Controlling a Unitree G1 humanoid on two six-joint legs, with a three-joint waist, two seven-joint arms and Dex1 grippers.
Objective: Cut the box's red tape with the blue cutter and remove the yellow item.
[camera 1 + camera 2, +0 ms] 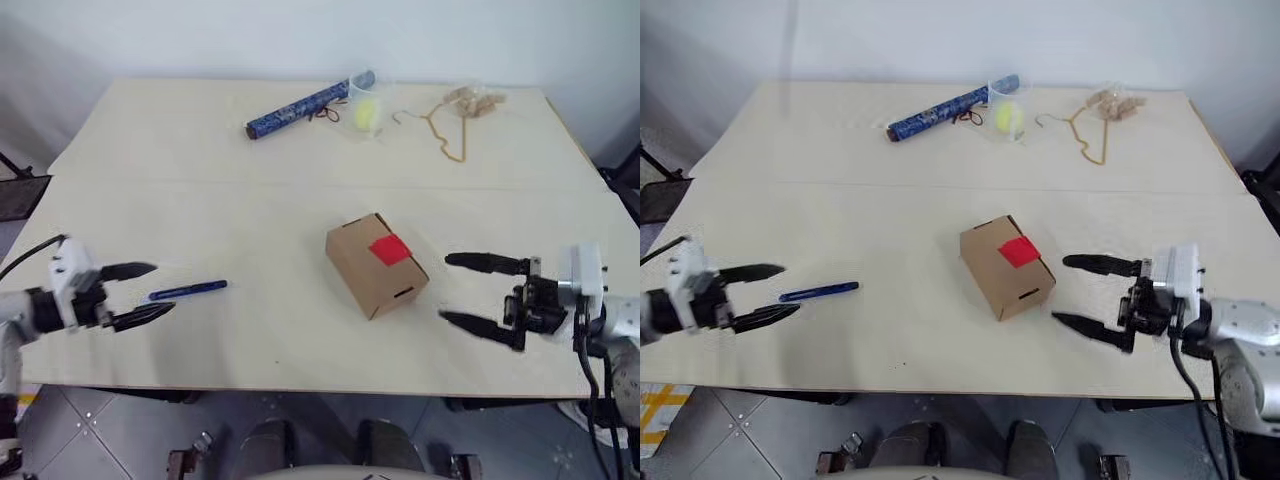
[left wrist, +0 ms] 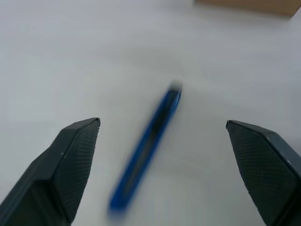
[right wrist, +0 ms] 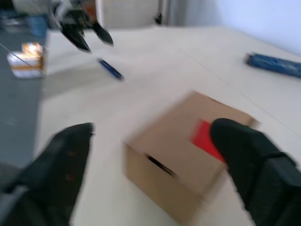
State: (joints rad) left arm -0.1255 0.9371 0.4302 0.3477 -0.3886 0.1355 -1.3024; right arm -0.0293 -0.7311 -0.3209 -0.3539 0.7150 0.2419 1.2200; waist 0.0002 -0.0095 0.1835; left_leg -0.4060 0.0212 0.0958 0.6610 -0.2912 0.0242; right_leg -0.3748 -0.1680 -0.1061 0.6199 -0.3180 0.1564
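Note:
The red tape goes over the box's top edge, so the robot should expect a lid seam hidden under the tape when it cuts.
A small brown box sits closed near the middle of the table, with a red tape patch on its top and a slot cutout in its side. The blue cutter lies flat on the table to the box's left. My left gripper is open just left of the cutter, apart from it; in the left wrist view the cutter lies between the spread fingers. My right gripper is open to the right of the box, with nothing between its fingers.
At the table's far edge lie a dark-blue patterned roll, a clear cup with a yellow-green ball, a wire hanger and a bag of clothespins. The table's front edge runs close below both grippers.

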